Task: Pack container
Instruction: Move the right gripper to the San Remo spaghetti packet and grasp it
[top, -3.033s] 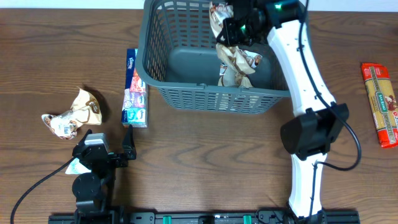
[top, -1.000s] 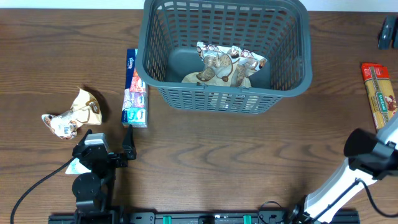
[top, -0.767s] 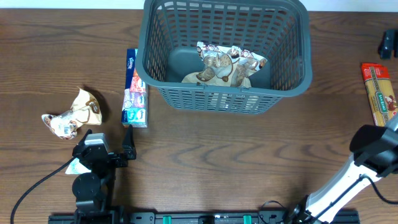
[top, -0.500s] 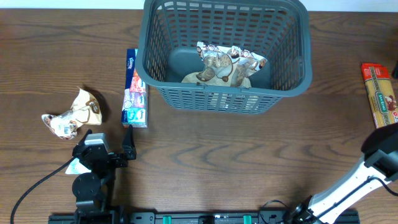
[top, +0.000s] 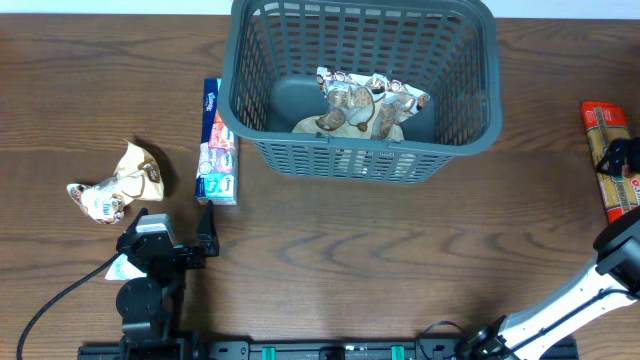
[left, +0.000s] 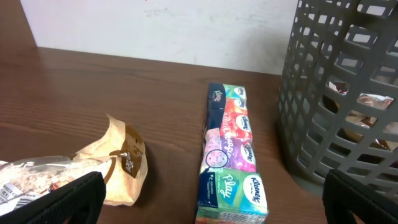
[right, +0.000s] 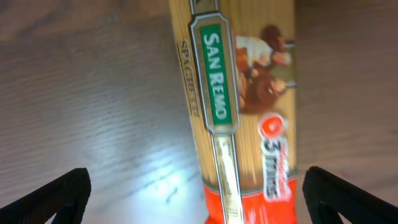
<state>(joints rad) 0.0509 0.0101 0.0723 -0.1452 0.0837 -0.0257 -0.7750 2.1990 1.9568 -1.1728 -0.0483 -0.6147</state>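
Note:
My right gripper should continue to move down until its fingers are on either side of the green label (right: 216, 74) and then close, because its open fingers straddle the narrow width of the spaghetti pack (right: 249, 163).
The container (top: 290, 150) is a large dark grey slotted basket at the top middle, also showing in the left wrist view as the container (left: 348, 87). Brown-and-white snack packets (top: 365, 105) lie inside it. A long spaghetti pack (top: 606, 125) lies at the far right. My right gripper (top: 622, 158) hovers over it, open; in the right wrist view the right gripper (right: 196, 199) has one finger on each side of the spaghetti pack (right: 239, 106), not touching it. My left gripper (top: 170, 238) rests open near the front left, holding nothing.
A colourful tissue pack (top: 217, 140) lies just left of the basket, straight ahead of the left gripper (left: 211, 208) as the tissue pack (left: 230, 155). Crumpled snack bags (top: 115, 182) lie at the left, also seen as snack bags (left: 118, 165). The table's far edge meets a white wall.
The right arm has left the basket, where a snack packet now lies, swung out to the far right and come down over the spaghetti pack. The left arm has not moved.

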